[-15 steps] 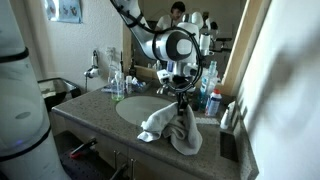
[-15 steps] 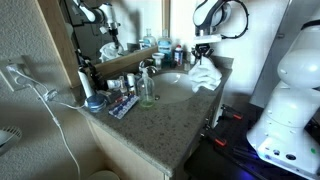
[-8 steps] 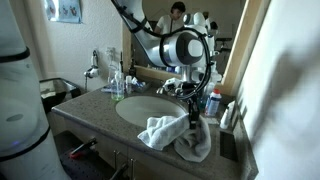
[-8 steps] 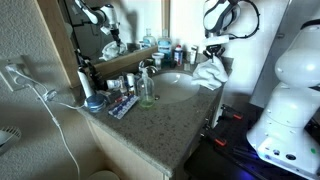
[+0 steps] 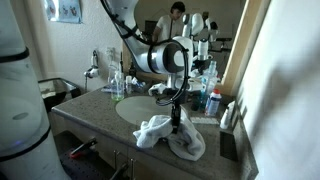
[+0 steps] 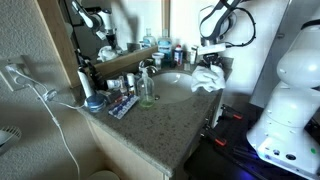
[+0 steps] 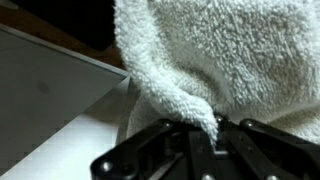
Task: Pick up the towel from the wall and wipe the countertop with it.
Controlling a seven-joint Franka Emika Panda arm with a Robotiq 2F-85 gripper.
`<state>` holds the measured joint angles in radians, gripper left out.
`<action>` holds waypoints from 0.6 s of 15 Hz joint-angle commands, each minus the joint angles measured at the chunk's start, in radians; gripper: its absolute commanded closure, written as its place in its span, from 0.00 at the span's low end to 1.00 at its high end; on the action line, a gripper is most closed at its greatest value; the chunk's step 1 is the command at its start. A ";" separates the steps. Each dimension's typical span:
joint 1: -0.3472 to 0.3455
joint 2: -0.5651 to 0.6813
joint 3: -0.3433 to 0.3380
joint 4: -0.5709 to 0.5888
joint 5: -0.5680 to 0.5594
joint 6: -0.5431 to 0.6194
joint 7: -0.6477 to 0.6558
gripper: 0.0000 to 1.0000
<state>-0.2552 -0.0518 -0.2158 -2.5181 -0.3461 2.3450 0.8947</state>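
I should keep hold of the towel's fold and wipe back inward across the countertop (image 5: pixel 214 138), since the towel in my gripper already reaches the countertop's front edge (image 7: pixel 127 88).
The towel (image 5: pixel 165 135) is a white to pale grey crumpled cloth lying on the speckled countertop (image 5: pixel 95 112) at the sink's front right edge. It also shows in an exterior view (image 6: pixel 207 77) and fills the wrist view (image 7: pixel 220 50). My gripper (image 5: pixel 176 113) stands over the towel with its fingers down in it; it also shows in an exterior view (image 6: pixel 208 60). In the wrist view my gripper (image 7: pixel 208 135) is shut on a fold of the towel. The wall (image 5: pixel 285 90) rises beside the counter.
An oval white basin (image 5: pixel 138 108) with a chrome faucet (image 5: pixel 160 88) sits beside the towel. Bottles and toiletries (image 5: pixel 118 85) stand along the mirror (image 5: pixel 225 35). A green bottle (image 6: pixel 148 92) and small items (image 6: pixel 122 103) stand on the counter. A cable (image 6: pixel 60 120) hangs nearby.
My gripper has moved down and shifted a little over the towel by the basin's front edge. The towel has bunched up differently.
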 commanded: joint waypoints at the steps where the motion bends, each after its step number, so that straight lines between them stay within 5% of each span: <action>1: 0.043 0.006 0.027 -0.017 0.147 0.005 -0.109 0.93; 4: 0.060 0.042 0.038 0.015 0.219 0.047 -0.182 0.93; 9: 0.042 0.085 0.014 0.096 0.147 0.075 -0.161 0.93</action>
<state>-0.2000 -0.0063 -0.1851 -2.4728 -0.1699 2.4022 0.7327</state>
